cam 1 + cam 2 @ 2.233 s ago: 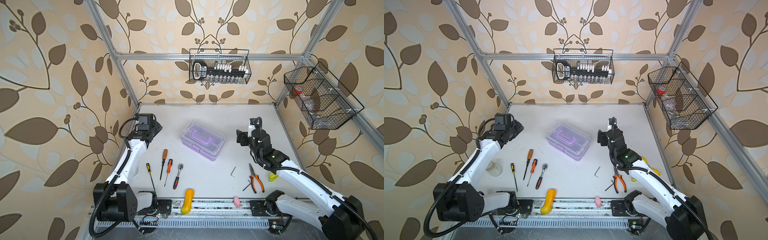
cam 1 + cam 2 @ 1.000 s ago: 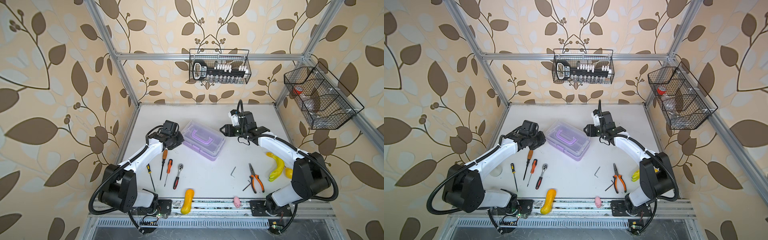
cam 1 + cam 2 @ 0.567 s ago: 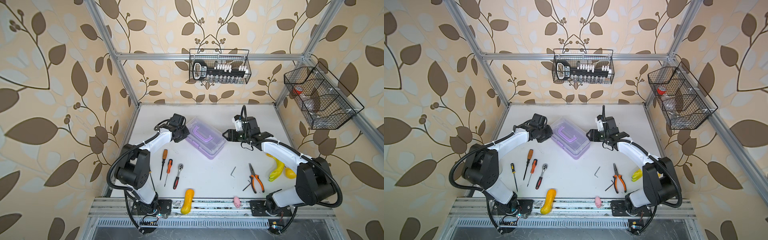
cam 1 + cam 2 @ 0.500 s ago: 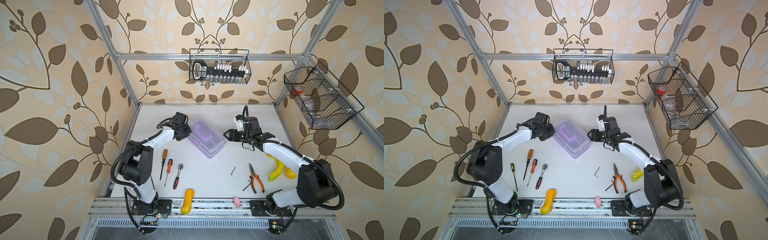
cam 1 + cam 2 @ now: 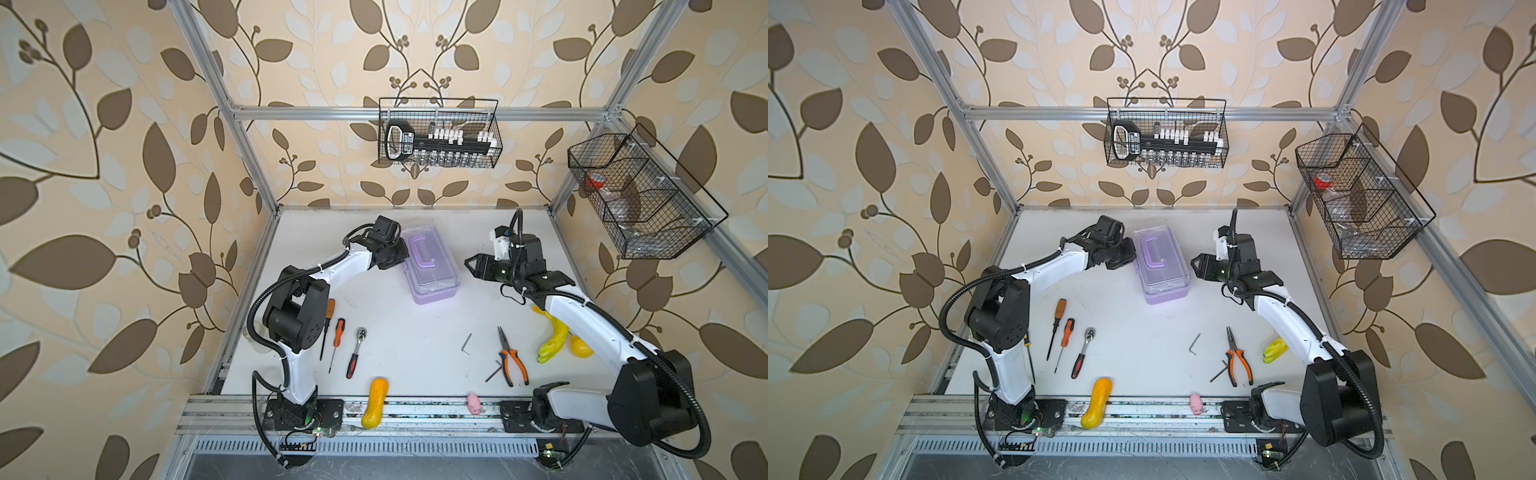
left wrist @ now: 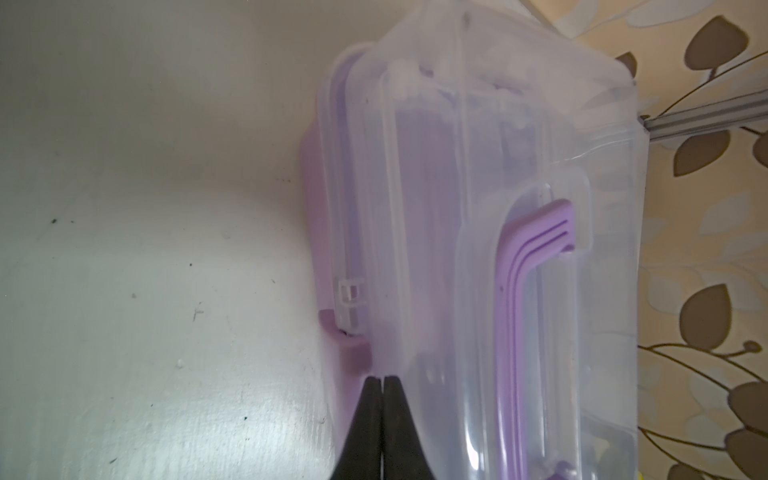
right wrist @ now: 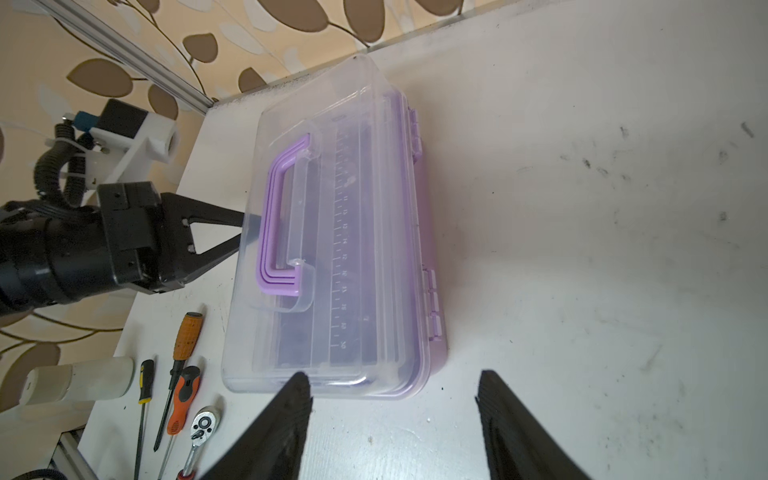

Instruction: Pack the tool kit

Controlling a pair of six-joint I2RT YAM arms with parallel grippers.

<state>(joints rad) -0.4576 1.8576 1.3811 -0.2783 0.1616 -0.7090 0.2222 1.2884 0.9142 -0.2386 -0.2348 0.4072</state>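
The left gripper's closed fingers point down over the clip (image 6: 345, 340), so that gripper should back away and open level with the clip while the right gripper moves in over the lid (image 5: 436, 254).
The tool kit (image 5: 432, 270) (image 5: 1160, 266), a lilac box with its clear lid down and a purple handle (image 7: 274, 224), lies on the white table with its long side running front to back. My left gripper (image 5: 401, 259) (image 5: 1133, 255) is shut, and its tips (image 6: 381, 379) touch the box's left long side beside a small clip (image 6: 348, 299). My right gripper (image 5: 467, 264) (image 7: 390, 378) stands open just right of the box with nothing between its fingers. The right wrist view shows one fingertip (image 7: 299, 384) at the box's near end, and the left gripper (image 7: 245, 226) beyond the box.
Screwdrivers (image 5: 330, 307), a ratchet (image 5: 356, 353), pliers (image 5: 513, 361) and hex keys (image 5: 467, 345) lie in front of the box. A yellow gourd (image 5: 375, 402), a pink pig (image 5: 473, 403) and a banana (image 5: 555, 336) are near the front. Wire baskets (image 5: 438, 137) (image 5: 640, 195) hang on the walls.
The left arm has swung in to the box. The left gripper has pushed against it and the box has turned from diagonal to lengthwise. The right gripper has drawn slightly back to the right.
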